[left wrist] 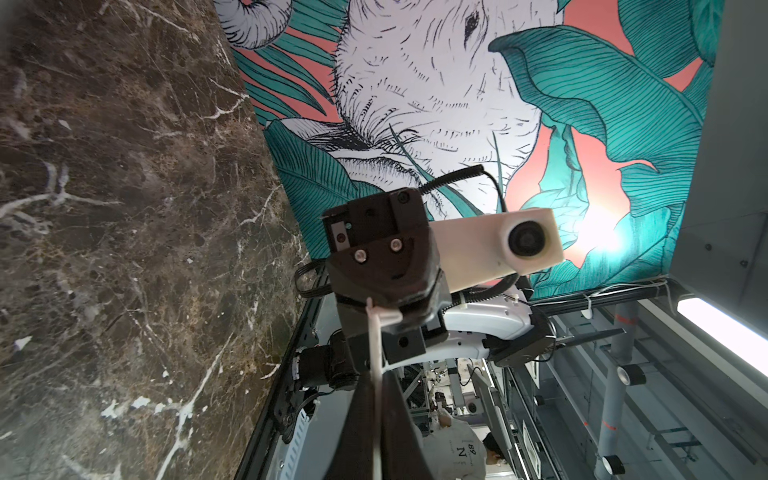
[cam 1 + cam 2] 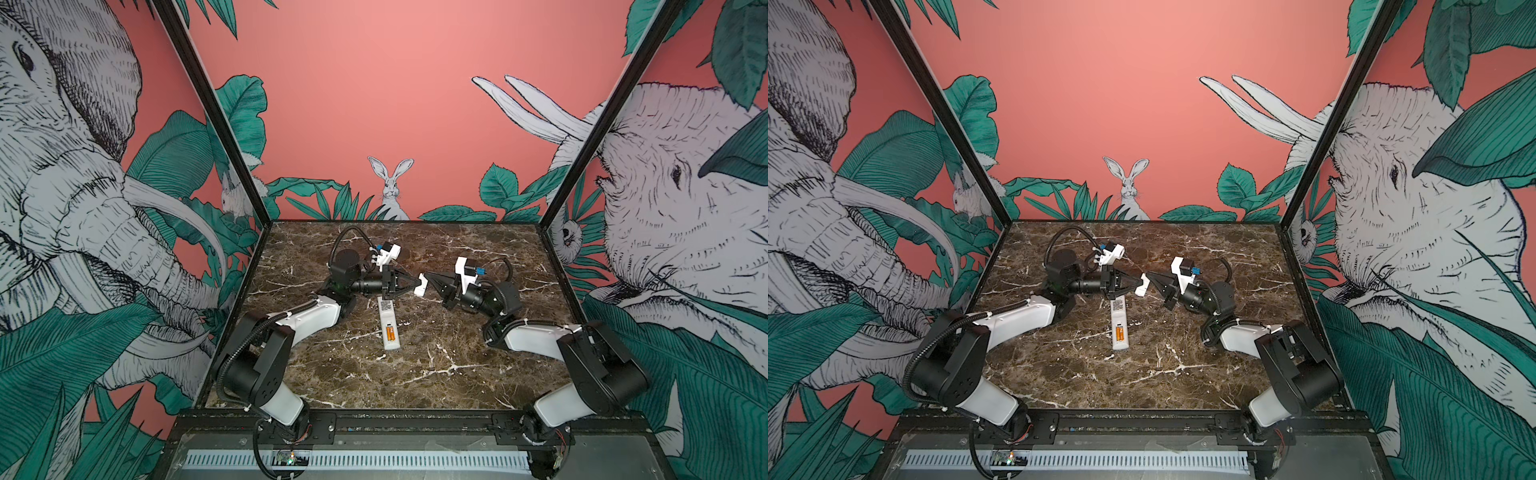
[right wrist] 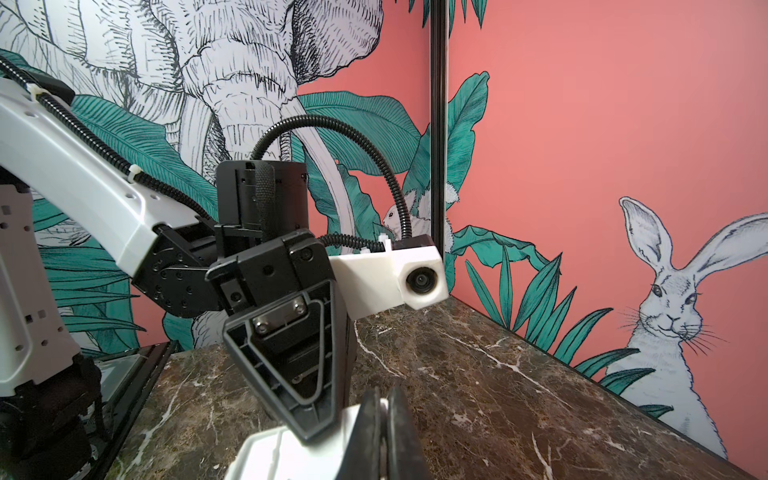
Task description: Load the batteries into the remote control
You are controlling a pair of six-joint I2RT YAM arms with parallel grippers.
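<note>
My right gripper should lay the cover plate (image 2: 421,285) flat on the marble (image 2: 425,305) and then take it by its sides, as my grippers pinch it across its thin edge.
The white remote control (image 2: 387,320) (image 2: 1118,326) lies back-up on the marble, its compartment uncovered. Two orange batteries (image 2: 390,333) (image 2: 1120,333) sit side by side in it. Behind it, above the table, a thin white cover plate (image 2: 420,285) (image 2: 1141,286) hangs between both grippers. My left gripper (image 2: 415,283) (image 2: 1138,283) is shut on one edge; in the left wrist view the plate (image 1: 376,353) shows edge-on between the jaws (image 1: 377,378). My right gripper (image 2: 426,277) (image 2: 1148,276) is shut on the opposite edge (image 3: 286,453), jaws (image 3: 386,399) pinched together.
Brown marble tabletop (image 2: 436,374) is boxed in by patterned walls on three sides, with black corner posts (image 2: 216,124). A black frame rail (image 2: 415,419) runs along the front edge. Both arms' elbows are raised high at the table's left and right.
</note>
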